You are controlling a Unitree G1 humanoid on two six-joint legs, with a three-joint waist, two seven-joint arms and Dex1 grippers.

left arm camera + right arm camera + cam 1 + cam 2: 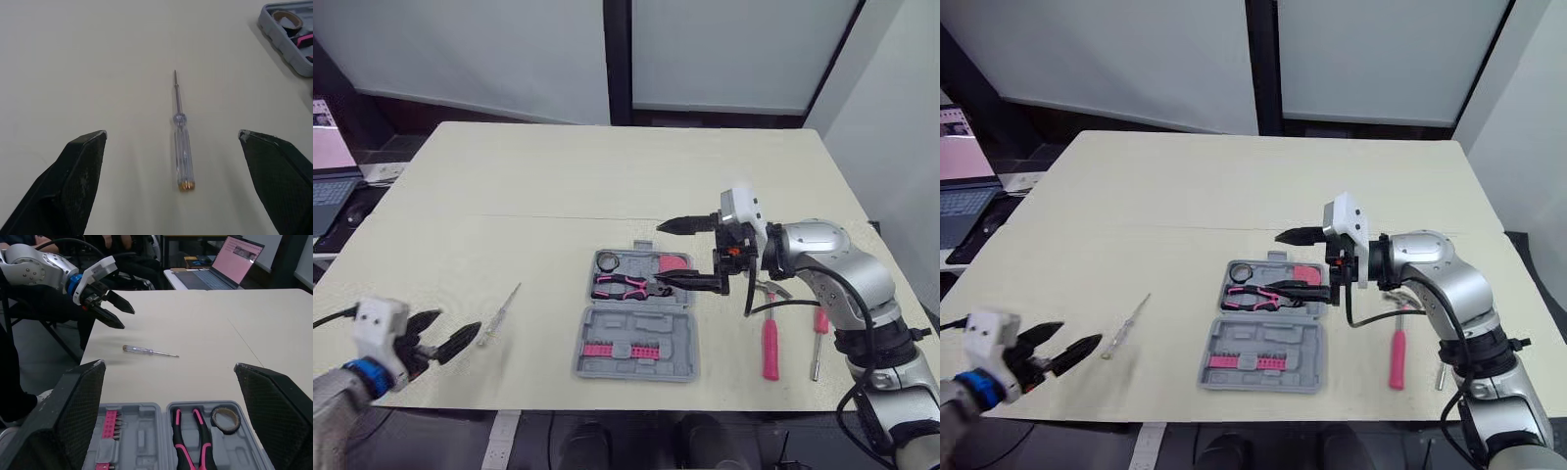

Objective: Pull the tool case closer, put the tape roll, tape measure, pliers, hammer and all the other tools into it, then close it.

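Observation:
A narrow empty groove (613, 315) runs beside the tool case's hinge, so the clear-handled screwdriver (499, 316) will settle flat in that groove when I lower it.
The grey tool case (641, 328) lies open near the table's front edge. Its far half holds the tape roll (609, 261), pink-handled pliers (625, 286) and a pink tape measure (674, 261). Its near half holds pink bits (616, 350). My right gripper (672, 254) hovers open over the case's right end, nothing between its fingers. A clear-handled screwdriver (180, 142) lies on the table left of the case. My left gripper (445, 336) is open just short of its handle end. A pink-handled hammer (770, 345) and a small pink screwdriver (819, 328) lie right of the case.
A laptop (328, 166) sits on a side desk beyond the table's left edge. Cables (773, 304) from my right arm hang over the hammer's head. The far half of the table (626, 166) is bare.

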